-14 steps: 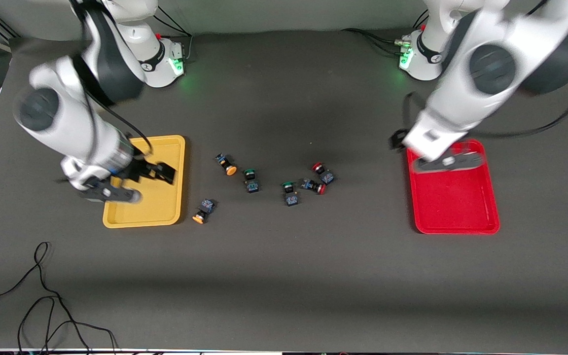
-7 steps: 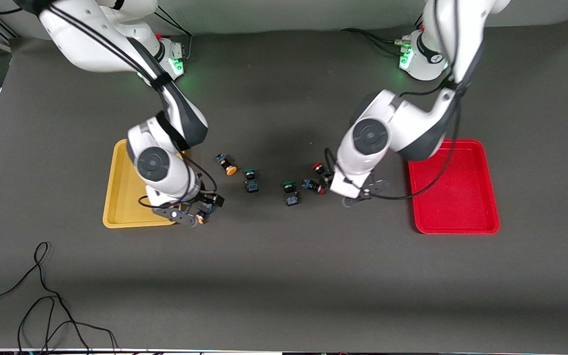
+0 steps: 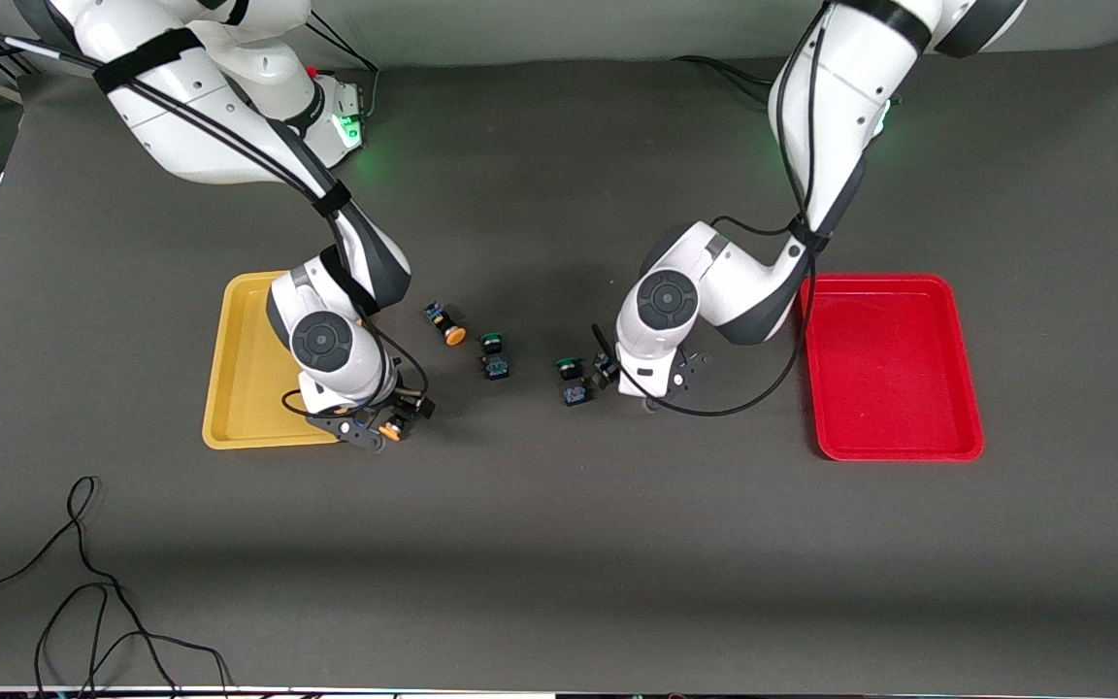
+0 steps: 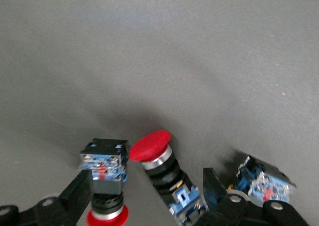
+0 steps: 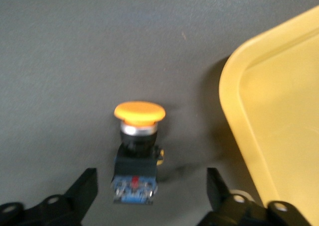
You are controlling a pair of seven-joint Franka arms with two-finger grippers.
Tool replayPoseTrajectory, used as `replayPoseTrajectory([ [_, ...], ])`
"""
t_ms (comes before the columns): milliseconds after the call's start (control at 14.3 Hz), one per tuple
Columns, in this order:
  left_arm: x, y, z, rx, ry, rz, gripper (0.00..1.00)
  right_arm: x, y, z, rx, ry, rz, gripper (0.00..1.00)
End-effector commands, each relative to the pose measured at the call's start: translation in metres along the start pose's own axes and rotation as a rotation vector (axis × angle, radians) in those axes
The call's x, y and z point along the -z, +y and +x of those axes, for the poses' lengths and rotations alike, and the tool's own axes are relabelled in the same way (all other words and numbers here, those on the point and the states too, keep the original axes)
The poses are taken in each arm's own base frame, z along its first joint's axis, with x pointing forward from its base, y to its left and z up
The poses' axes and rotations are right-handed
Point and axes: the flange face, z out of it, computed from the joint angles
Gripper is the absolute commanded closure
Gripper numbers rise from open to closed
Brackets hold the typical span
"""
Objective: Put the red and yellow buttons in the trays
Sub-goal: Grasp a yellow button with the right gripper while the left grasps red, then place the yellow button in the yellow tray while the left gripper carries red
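Note:
Next, I move my left gripper over so that it straddles only the slanted red button (image 4: 170, 175) before it closes, because both red buttons lie side by side between its open fingers.
My right gripper (image 3: 382, 427) is open and low at the table, with a yellow-capped button (image 3: 391, 428) between its fingers, beside the yellow tray (image 3: 244, 359). The right wrist view shows that button (image 5: 139, 146) lying untouched between the open gripper (image 5: 151, 188), with the tray's rim (image 5: 234, 86) beside it. My left gripper (image 3: 646, 388) is open and low over the two red buttons, which the arm hides in the front view. In the left wrist view both red buttons (image 4: 167, 171) (image 4: 104, 186) lie between the open gripper (image 4: 147, 191). The red tray (image 3: 894, 369) is empty. A second yellow button (image 3: 447, 325) lies mid-table.
Two green-capped switches (image 3: 493, 354) (image 3: 569, 379) lie between the two grippers. One of these switches (image 4: 264, 181), its cap hidden in the left wrist view, lies just outside one left finger. A black cable (image 3: 83, 582) loops near the front edge at the right arm's end.
Both arms swung away from over their trays and came down: the right gripper to the yellow button beside the yellow tray, the left gripper to the red buttons mid-table.

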Motion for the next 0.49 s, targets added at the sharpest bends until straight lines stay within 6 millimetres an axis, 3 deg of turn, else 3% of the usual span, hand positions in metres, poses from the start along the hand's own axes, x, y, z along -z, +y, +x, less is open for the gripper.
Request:
replayPoseTrajectory([
  [0, -0.004, 0.011, -0.004, 0.043, 0.001, -0.009, 0.09, -0.011, -0.001, 0.003, -0.02, 0.032, 0.023, 0.27],
  [280, -0.011, 0.017, -0.004, 0.054, -0.006, -0.032, 0.57, -0.006, -0.001, 0.007, -0.034, 0.038, 0.043, 0.77],
  [350, -0.012, 0.017, -0.005, 0.06, -0.005, -0.041, 0.66, 0.0, -0.002, 0.008, -0.037, 0.042, 0.046, 0.86],
  [420, -0.013, 0.017, -0.007, 0.066, -0.005, -0.049, 0.67, 0.017, -0.003, 0.009, -0.042, 0.052, 0.06, 0.88],
])
